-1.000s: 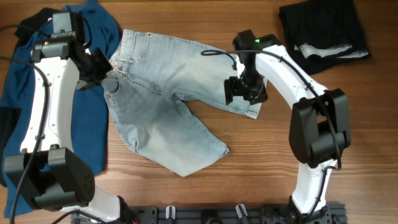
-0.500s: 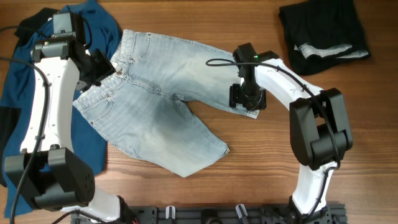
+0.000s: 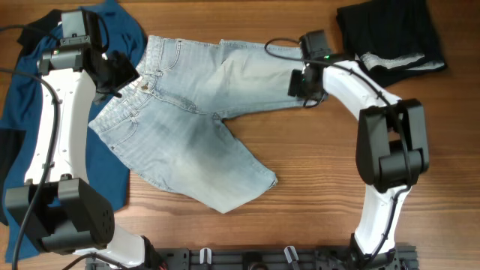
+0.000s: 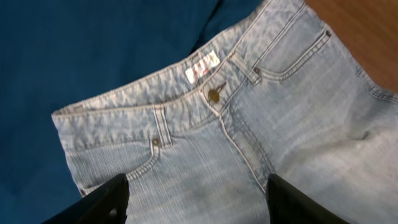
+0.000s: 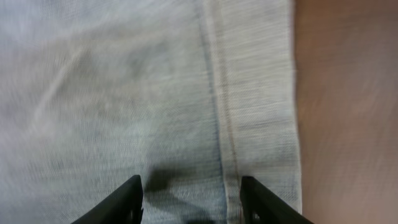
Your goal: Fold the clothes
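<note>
I should pull the lower leg's cuff (image 3: 270, 181) out beside the upper leg with my right gripper before folding, because the lower leg (image 3: 214, 161) slants away from the upper leg.
The pale denim shorts (image 3: 187, 120) lie spread on the wooden table, waistband at the left and one leg reaching right. My left gripper (image 3: 124, 73) hovers open over the waistband. In the left wrist view its gripper (image 4: 199, 202) is just below the brass button (image 4: 214, 95), with nothing between the fingers. My right gripper (image 3: 302, 81) sits at the upper leg's cuff. In the right wrist view its gripper (image 5: 194, 202) has the jaws apart, straddling the cuff seam (image 5: 227, 124), fabric flat beneath. A deep-blue shirt (image 3: 30, 112) lies under the left arm.
A black garment (image 3: 390, 34) with a pale strip lies at the far right corner. Bare wood (image 3: 322, 165) stretches below and right of the shorts. The blue shirt (image 4: 93, 50) borders the waistband. The arms' base rail (image 3: 247, 259) runs along the near edge.
The left gripper opened and let go of the waistband, which dropped flat. The right gripper moved toward the far edge, its jaws narrowed, and the upper leg swung with it.
</note>
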